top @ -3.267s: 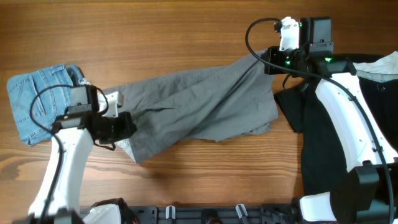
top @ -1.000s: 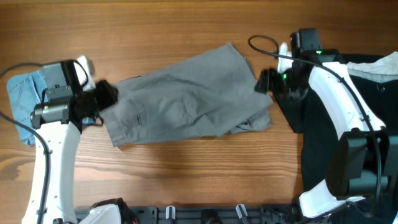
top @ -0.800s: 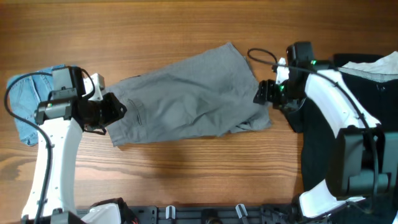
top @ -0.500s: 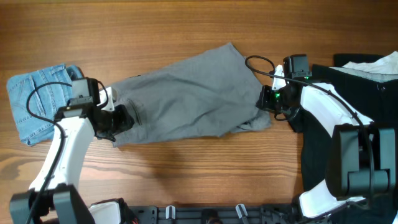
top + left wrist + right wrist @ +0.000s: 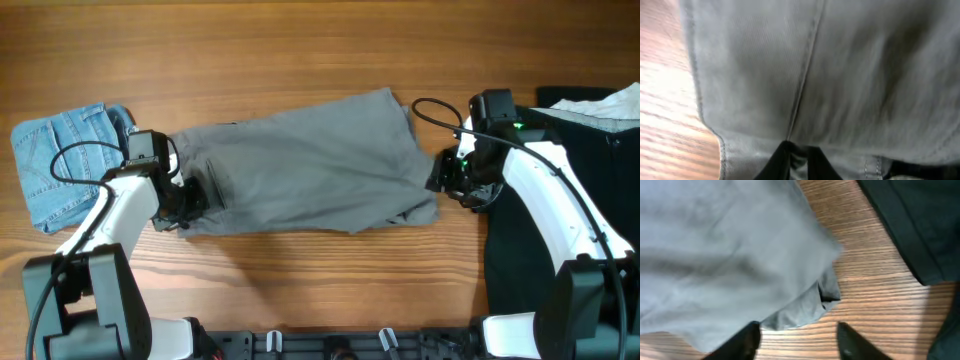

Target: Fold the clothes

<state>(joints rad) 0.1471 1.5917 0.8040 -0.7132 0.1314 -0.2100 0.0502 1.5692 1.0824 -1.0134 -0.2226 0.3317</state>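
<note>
The leg layers of the grey trousers are crooked at the hem, so next my right gripper grabs the top layer of the leg a little inside the hem and pulls the leg straight before I fold.
The grey trousers lie spread flat across the middle of the table, waist to the left. My left gripper sits on the waist end. In the left wrist view its black fingers are pinched together on a fold of the trousers. My right gripper is at the leg end. In the right wrist view it stands open over bare wood, with the trousers' hem just ahead of its left finger. Light-blue denim shorts lie at the far left. A black garment lies at the right.
A whitish cloth rests on the black garment at the top right. The arm bases and a rail line the table's front edge. Bare wood runs along the back and front of the trousers.
My left gripper lowered the waist end to the table. My right gripper opened and drew back right off the leg end. The trousers now lie straighter and flatter.
</note>
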